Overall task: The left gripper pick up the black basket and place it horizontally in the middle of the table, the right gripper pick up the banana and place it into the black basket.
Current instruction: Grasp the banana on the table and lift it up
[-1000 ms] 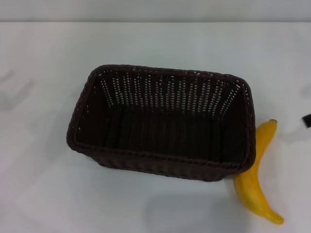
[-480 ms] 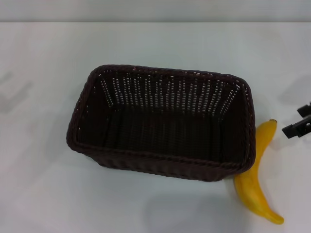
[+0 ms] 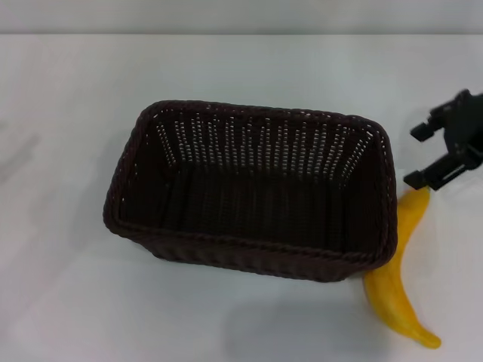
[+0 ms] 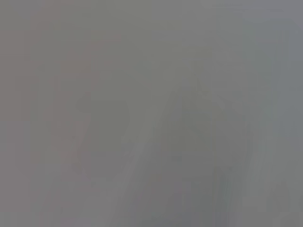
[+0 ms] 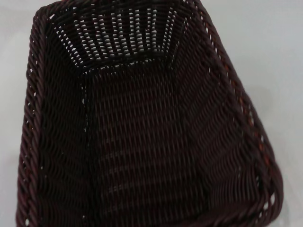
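Next, I turn my right gripper down across the half [image 3: 406, 228] of the banana away from its stem, because the banana is tight against the black basket's end [image 3: 388, 240] and that gripper is facing the basket.
The black basket [image 3: 251, 246] stands upright and empty in the middle of the white table [image 3: 60, 302], its long side running left to right. The banana [image 3: 394, 290] lies on the table against the basket's right end, its stem tip pointing toward me. My right gripper [image 3: 417, 156] comes in from the right edge with its jaws apart, just above the banana's far, dark-tipped end and holding nothing. The right wrist view looks down into the empty basket [image 5: 142, 142]. My left gripper is out of view; the left wrist view shows only blank grey.
The table's far edge [image 3: 241, 33] runs along the top of the head view. Bare white tabletop lies left of the basket and in front of it.
My right gripper has moved in from the right edge, leftward and farther over the table, to just above the banana's far, dark-tipped end. The basket and the banana have not moved.
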Robot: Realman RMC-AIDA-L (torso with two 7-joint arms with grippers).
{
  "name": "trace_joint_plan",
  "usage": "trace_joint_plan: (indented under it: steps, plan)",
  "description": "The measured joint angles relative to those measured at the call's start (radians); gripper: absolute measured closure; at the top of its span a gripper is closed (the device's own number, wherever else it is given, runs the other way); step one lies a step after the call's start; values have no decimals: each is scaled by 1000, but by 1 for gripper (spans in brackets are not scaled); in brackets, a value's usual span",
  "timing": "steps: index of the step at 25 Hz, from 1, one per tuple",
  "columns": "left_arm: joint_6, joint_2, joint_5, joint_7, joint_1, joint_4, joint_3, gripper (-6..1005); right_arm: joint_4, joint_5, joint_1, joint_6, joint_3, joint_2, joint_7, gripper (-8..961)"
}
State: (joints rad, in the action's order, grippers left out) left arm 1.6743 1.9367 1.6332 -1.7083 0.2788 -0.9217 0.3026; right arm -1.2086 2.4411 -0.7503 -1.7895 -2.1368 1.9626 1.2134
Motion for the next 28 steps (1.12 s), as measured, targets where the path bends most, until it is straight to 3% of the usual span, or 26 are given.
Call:
trace_joint_plan:
  steps: [5, 8, 12, 16, 22, 23, 24, 28]
  plan:
    - [3, 15, -24, 35, -44, 0, -1, 195, 99, 37, -82, 22, 6, -30, 84, 85]
    - [7, 45, -63, 51, -77, 4, -2, 195, 129, 100, -111, 36, 7, -51, 169, 85]
    - [31, 100, -148, 53, -138, -4, -2, 195, 150, 161, -121, 48, 7, -90, 288, 85]
    - [42, 130, -161, 62, -181, -3, 1, 194, 145, 185, -106, -4, 41, -112, 379, 84]
    - [63, 138, -155, 132, -200, 82, 5, 194, 119, 212, -76, -39, 118, -88, 451, 84]
    - [68, 139, -157, 172, -200, 114, 6, 194, 47, 215, -39, -45, 136, -56, 481, 84]
    - [68, 139, -157, 172, -200, 114, 6, 194, 47, 215, -39, -45, 136, -56, 481, 84]
    - [69, 139, -154, 225, -200, 146, 5, 195, -8, 214, -23, -85, 177, -14, 493, 84]
